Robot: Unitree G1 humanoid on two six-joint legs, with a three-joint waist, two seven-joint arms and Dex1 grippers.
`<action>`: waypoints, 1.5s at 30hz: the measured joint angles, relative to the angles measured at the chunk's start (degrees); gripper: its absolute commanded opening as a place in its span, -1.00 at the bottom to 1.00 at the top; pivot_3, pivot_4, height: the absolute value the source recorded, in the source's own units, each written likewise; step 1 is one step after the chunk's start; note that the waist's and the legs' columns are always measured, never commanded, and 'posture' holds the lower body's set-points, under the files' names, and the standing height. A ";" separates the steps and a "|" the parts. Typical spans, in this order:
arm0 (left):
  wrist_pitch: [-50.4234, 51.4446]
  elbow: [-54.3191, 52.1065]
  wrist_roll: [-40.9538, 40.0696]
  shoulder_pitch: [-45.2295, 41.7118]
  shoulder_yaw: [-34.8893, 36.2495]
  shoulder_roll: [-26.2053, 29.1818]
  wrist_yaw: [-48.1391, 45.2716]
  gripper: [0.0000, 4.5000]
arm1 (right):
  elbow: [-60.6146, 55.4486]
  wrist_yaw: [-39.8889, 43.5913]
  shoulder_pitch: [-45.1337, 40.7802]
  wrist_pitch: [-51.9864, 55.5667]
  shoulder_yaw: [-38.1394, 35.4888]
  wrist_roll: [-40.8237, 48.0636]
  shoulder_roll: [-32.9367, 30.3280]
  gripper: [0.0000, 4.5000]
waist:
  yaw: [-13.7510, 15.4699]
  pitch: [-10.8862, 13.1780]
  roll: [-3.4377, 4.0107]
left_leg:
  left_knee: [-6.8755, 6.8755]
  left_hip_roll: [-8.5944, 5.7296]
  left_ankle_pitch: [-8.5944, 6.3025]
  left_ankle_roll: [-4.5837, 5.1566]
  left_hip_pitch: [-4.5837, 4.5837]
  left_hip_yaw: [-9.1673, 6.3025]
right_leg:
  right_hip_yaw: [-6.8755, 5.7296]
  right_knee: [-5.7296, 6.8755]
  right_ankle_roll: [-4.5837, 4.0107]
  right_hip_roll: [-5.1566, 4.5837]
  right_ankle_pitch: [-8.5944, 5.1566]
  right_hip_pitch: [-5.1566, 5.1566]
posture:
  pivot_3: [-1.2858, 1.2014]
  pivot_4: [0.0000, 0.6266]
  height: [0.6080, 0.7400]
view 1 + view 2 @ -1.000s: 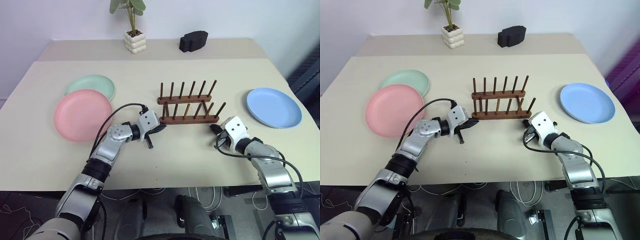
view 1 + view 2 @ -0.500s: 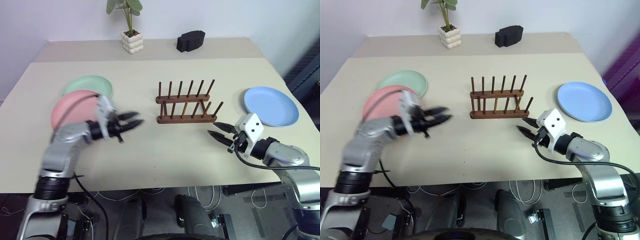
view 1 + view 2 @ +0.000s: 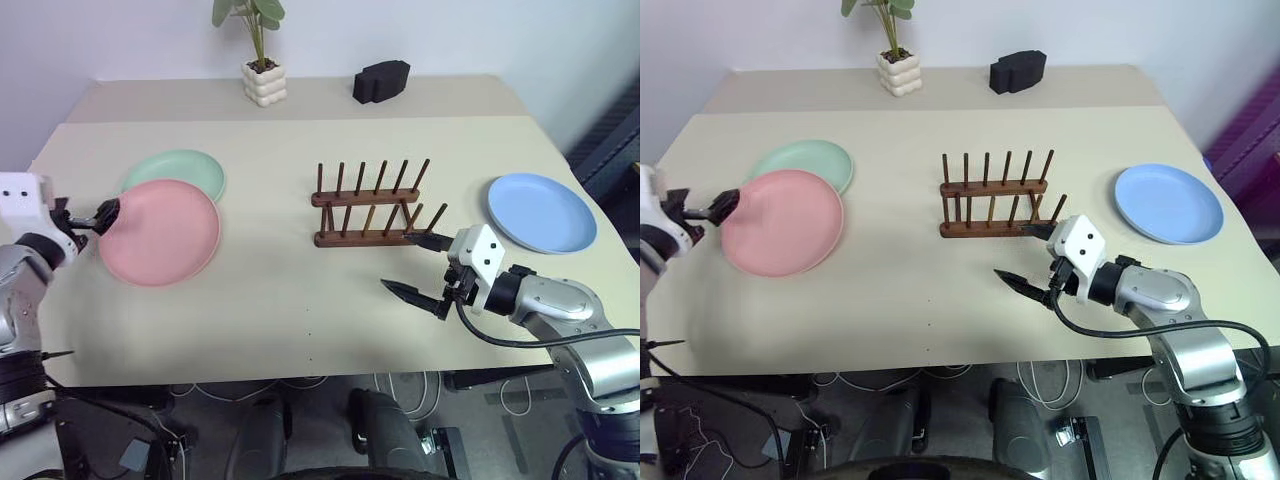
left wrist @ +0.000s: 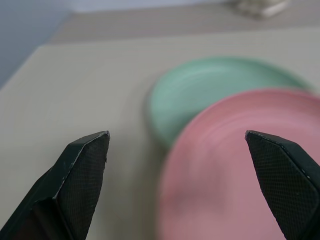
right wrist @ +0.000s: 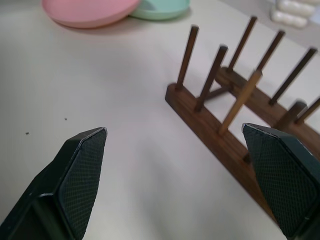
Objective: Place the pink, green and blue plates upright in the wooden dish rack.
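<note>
The pink plate on the green plate (image 3: 160, 233) is far away from my right gripper, so my left gripper should grab the pink plate's rim (image 3: 103, 248) and hand the plate over.
The wooden dish rack (image 3: 372, 210) stands empty at mid-table, its pegs upright. To its left the pink plate (image 3: 160, 232) lies flat, overlapping the near edge of the green plate (image 3: 180, 168). On the right the blue plate (image 3: 543, 212) lies flat. My left gripper (image 3: 98, 214) hovers at the pink plate's left rim, open and empty, facing both plates (image 4: 235, 165). My right gripper (image 3: 412, 265) is open and empty just in front of the rack's right end (image 5: 225, 135), without touching it.
A potted plant (image 3: 262, 70) and a black block (image 3: 385, 80) sit at the back of the table. Bare tabletop (image 3: 300, 290) stretches between the plates and the near edge.
Both grippers have opened from shut. My left arm swung from the rack's left end out to the pink plate's left rim. My right hand drew back a little from the rack.
</note>
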 measured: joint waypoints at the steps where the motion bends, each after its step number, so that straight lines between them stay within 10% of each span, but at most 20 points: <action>1: 0.93 0.46 -0.08 0.33 0.59 -0.06 0.76 0.98 | 0.50 0.16 -0.26 -0.61 0.39 -0.31 0.00 0.97 | 0.01 -0.02 -0.05 | 0.00 0.00 0.00 0.00 0.00 -0.01 | 0.00 0.00 -0.01 0.00 0.01 0.00 | 0.03 -0.52 1.00; 12: 9.50 1.50 -2.52 2.22 -1.33 -2.71 0.50 0.98 | 2.58 0.12 -0.41 -3.45 3.19 -2.50 0.74 0.97 | -0.08 -0.03 -0.08 | -0.01 0.00 0.00 -0.01 0.00 0.02 | -0.01 0.00 -0.02 -0.02 0.01 -0.01 | 0.03 -0.52 1.00; 15: 9.73 1.61 -2.72 2.20 -1.77 -3.20 -0.41 0.63 | 2.57 -0.24 -0.38 -3.55 3.18 -2.68 0.76 1.00 | -0.12 -0.03 -0.08 | -0.02 0.00 0.00 -0.01 0.00 0.02 | -0.01 0.01 -0.02 -0.02 0.01 -0.02 | 0.03 -0.52 1.00; 22: 5.86 5.11 -2.73 1.98 -1.46 -3.20 -1.59 -0.94 | 2.56 -1.15 1.66 -3.89 3.17 -2.82 0.85 1.00 | -0.03 -0.03 -0.08 | -0.04 0.00 0.00 -0.01 0.01 0.05 | -0.01 0.00 -0.03 -0.06 0.01 -0.02 | 0.03 -0.52 1.00; 35: -0.64 5.30 -6.64 1.30 1.60 -5.06 -4.56 -0.98 | 1.08 -1.33 -0.17 -3.80 3.11 -2.83 0.31 1.00 | -0.07 -0.08 -0.10 | -0.04 0.01 0.00 -0.01 0.02 0.05 | -0.01 0.01 -0.03 -0.06 0.02 -0.02 | 0.03 -0.52 1.00; 45: -1.92 -11.66 -7.49 -15.02 -5.38 -8.73 0.67 -0.98 | -2.82 -4.92 -20.66 -1.57 11.67 -11.25 0.75 1.00 | 0.05 -0.02 -0.25 | -0.07 -0.12 0.00 -0.03 -0.10 0.03 | -0.02 -0.06 0.08 -0.09 0.08 -0.06 | 0.03 -0.52 1.00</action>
